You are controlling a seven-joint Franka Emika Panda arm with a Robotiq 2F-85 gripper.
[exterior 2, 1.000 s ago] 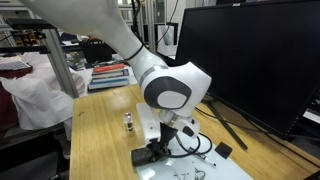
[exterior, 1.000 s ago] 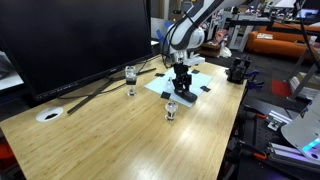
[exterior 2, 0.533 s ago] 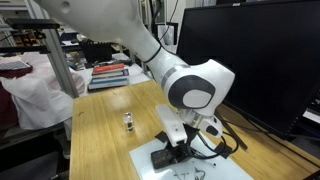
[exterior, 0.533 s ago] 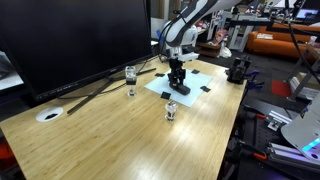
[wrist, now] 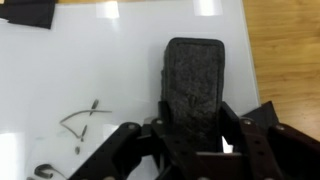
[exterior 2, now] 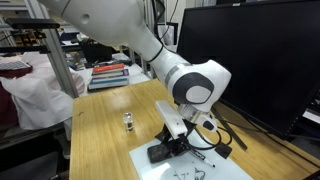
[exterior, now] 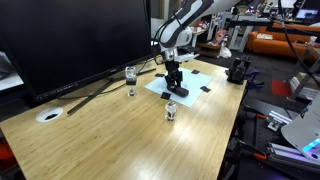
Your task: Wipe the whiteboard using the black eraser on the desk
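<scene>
The black eraser is already at the whiteboard's edge point(wrist: 246, 62) and dark scribbles lie farther in, so next I sweep the eraser back across the scribbles point(wrist: 80, 125) with my gripper.
The whiteboard point(wrist: 100, 80) lies flat on the desk point(exterior: 120, 130) and fills most of the wrist view, with dark scribbles point(wrist: 80, 122) at its lower left. It also shows in both exterior views point(exterior: 195, 80) point(exterior 2: 215, 170). My gripper point(wrist: 193, 140) is shut on the black eraser point(wrist: 195, 80), its fingers clamped on both long sides. The eraser point(exterior 2: 162, 153) rests on the whiteboard near one edge. In an exterior view the gripper point(exterior: 174, 88) leans at a tilt over the whiteboard.
A large dark monitor point(exterior: 70, 40) stands behind the desk, with cables point(exterior: 100, 92) running from it. A small jar point(exterior: 131, 74) and a second small object point(exterior: 171, 110) stand near the whiteboard. A round white disc point(exterior: 48, 114) lies far off. A black tab point(wrist: 28, 12) sits at the whiteboard's edge.
My gripper has slid the eraser across the whiteboard, toward the monitor side of the whiteboard, staying shut on it.
</scene>
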